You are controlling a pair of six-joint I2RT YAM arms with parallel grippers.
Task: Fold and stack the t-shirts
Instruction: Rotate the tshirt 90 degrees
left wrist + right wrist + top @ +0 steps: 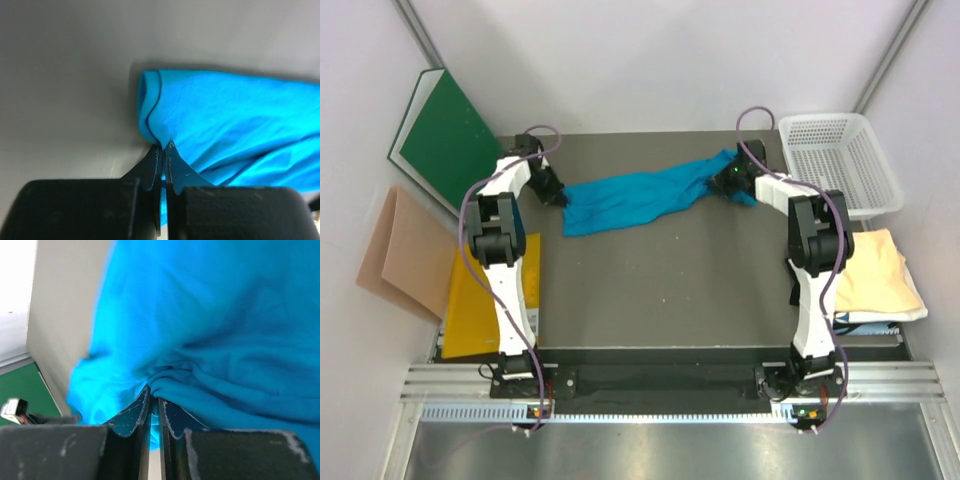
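Observation:
The teal-blue t-shirt (638,196) is lying crosswise on the mat. My left gripper should therefore swing the t-shirt's hem toward the mat's near edge (645,336) and then go to the t-shirt's collar end.
A teal-blue t-shirt (638,196) lies bunched lengthwise across the far part of the dark table mat (660,290). My left gripper (554,194) is shut on its left end; in the left wrist view the jaws (163,149) pinch the blue cloth (235,125) near a hemmed edge. My right gripper (738,184) is shut on the shirt's right end, and the right wrist view shows a fold of cloth (225,340) caught between the fingertips (154,396). A cream-tan t-shirt (878,272) rests folded at the right of the table.
A white plastic basket (840,160) stands at the back right. A green board (445,135) leans on the left wall. A tan-pink paper sheet (405,250) and a yellow envelope (470,300) lie at the left edge.

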